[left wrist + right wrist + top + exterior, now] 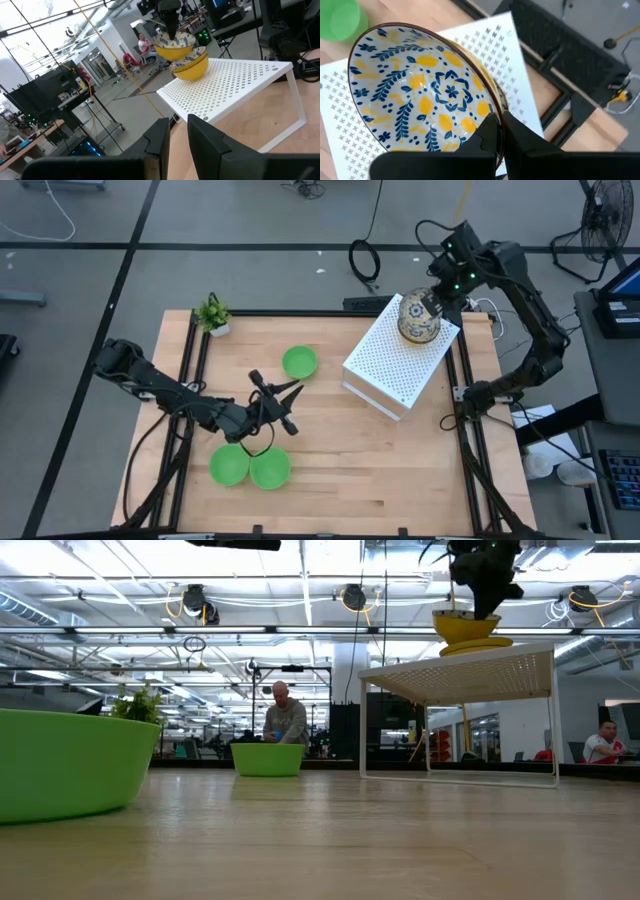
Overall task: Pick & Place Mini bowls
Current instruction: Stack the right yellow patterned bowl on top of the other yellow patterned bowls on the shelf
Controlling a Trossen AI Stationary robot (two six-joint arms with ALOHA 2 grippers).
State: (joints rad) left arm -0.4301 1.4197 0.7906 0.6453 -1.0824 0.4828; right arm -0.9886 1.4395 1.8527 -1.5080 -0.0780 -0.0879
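Observation:
The floral bowl hangs tilted point(464, 628) over the lower bowl, so my right gripper should release the floral bowl's rim, then press closed fingers down inside the floral bowl point(417, 319).
Three plain green mini bowls sit on the wooden table: one point(299, 362) near the middle, two point(229, 465) point(270, 469) side by side near the front edge. A white perforated rack point(400, 360) stands at the right. My right gripper point(437, 302) is above the rack's far corner, shut on a floral mini bowl point(420, 90) over another floral bowl point(192, 67) that rests on the rack. My left gripper point(285, 405) hovers between the green bowls, its fingers a little apart and empty, pointing toward the rack. My right gripper pinches the floral bowl's rim point(491, 102), one finger inside the bowl and one outside. The fingers come from above, pointing down. The bowl point(172, 47) hangs tilted, open side up, just over the lower bowl; whether the two touch, I cannot tell.
A small potted plant point(212, 315) stands at the table's far left corner. A black frame point(465, 395) edges the table. Cables point(364, 260) lie on the floor behind. People point(285, 720) show in the room beyond the table.

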